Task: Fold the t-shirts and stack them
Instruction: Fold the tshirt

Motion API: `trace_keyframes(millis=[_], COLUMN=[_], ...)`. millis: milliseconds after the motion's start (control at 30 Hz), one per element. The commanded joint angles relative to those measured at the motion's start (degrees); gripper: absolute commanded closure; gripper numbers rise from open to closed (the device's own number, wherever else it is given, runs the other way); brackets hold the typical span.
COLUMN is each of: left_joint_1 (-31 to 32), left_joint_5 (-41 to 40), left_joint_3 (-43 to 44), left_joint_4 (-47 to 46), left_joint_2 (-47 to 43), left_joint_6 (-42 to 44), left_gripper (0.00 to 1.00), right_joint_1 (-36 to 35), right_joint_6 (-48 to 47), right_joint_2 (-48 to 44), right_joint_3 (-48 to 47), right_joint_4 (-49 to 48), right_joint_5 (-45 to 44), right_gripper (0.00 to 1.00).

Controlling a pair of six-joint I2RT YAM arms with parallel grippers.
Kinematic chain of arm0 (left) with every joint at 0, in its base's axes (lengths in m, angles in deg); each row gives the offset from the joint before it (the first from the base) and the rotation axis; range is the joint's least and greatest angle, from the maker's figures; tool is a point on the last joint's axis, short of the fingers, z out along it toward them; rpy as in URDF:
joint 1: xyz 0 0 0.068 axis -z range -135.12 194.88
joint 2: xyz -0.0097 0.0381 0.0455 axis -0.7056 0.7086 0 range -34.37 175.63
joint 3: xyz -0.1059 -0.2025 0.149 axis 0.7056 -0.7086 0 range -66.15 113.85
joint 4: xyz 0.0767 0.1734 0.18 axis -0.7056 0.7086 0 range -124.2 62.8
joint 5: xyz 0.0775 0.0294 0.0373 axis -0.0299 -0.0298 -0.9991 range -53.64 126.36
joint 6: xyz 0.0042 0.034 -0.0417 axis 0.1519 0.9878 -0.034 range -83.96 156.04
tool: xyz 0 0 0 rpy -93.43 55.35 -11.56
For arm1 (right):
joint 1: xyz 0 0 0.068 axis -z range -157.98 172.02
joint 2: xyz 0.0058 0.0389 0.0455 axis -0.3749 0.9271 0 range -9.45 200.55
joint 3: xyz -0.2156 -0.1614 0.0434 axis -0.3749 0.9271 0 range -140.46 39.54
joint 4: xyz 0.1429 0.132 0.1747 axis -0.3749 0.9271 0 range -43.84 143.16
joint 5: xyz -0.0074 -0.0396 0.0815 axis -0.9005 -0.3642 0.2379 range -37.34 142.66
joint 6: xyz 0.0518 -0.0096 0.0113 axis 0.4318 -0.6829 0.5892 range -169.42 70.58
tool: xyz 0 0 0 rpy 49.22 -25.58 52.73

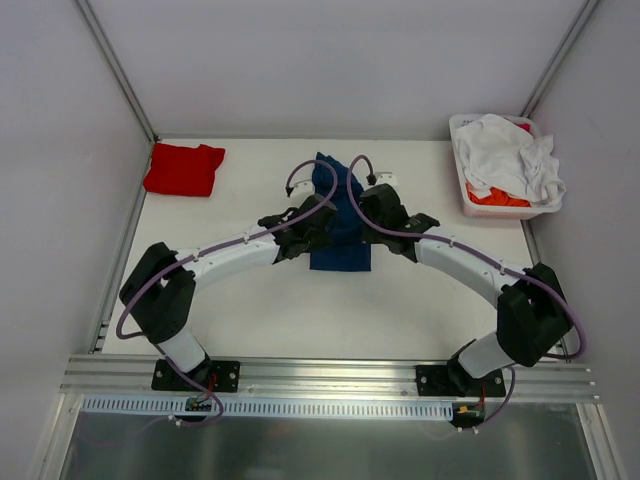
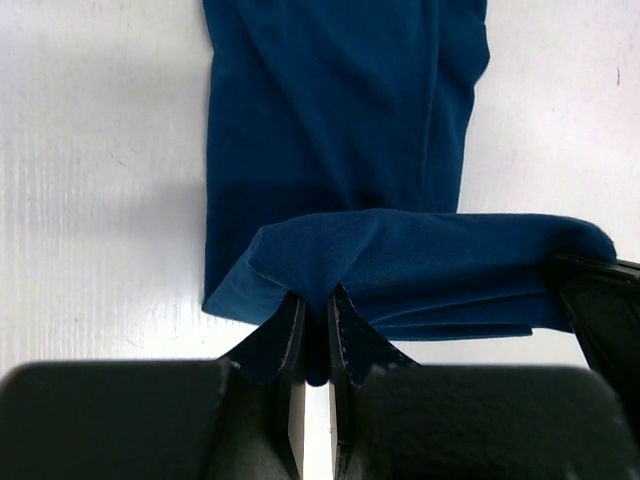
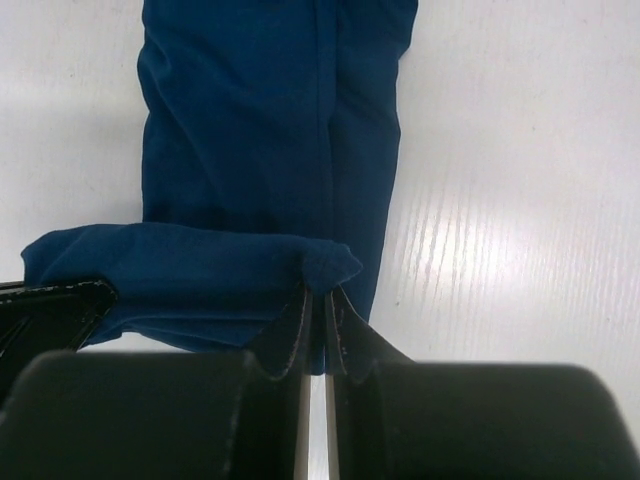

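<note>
My right gripper should keep moving the hem's corner away along the strip (image 1: 345, 207) until the fold lies down and then let go, because the lifted hem (image 1: 346, 233) reaches straight across the navy blue strip.
A navy blue t-shirt (image 1: 340, 240) lies as a long narrow strip in the middle of the table, running away from the arms. Its near hem is lifted and doubled back over the strip. My left gripper (image 2: 316, 300) is shut on the hem's left corner, the navy blue t-shirt (image 2: 340, 150) stretching away beyond it. My right gripper (image 3: 320, 298) is shut on the right corner of the same navy blue t-shirt (image 3: 270, 140). Both grippers are a strip's width apart over the cloth (image 1: 335, 225). A folded red t-shirt (image 1: 183, 168) lies at the far left.
A white basket (image 1: 468, 205) at the far right holds crumpled white (image 1: 505, 155) and orange (image 1: 497, 197) t-shirts. White walls with metal rails close in the table at the back and sides.
</note>
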Motion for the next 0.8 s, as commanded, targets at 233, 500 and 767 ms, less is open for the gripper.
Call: trace_keyframes(millis=[233,500,767], left_joint_1=[-5.8,-7.3,-8.6], left_joint_5=[0.0,2.1,3.2], left_joint_3=[2.8,4.6,7.3], left_joint_4=[3.8,2.6,2.2], left_joint_2=[5.4,9.9,13.5], left_joint_6=[6.0,6.9,8.4], left_gripper=[1.00,1.00,1.00], right_joint_1=[6.0,7.1,8.2], right_joint_6=[-4.9,-5.2,-4.8], right_joint_2=[8.8,13.2,16.0], right_joint_3=[-7.7,-10.2,-10.9], right_joint_4=[-0.6,-0.6,-1.1], right_joint_5=[0.2,1.9,2.7], right_gripper=[1.00,1.00,1.00])
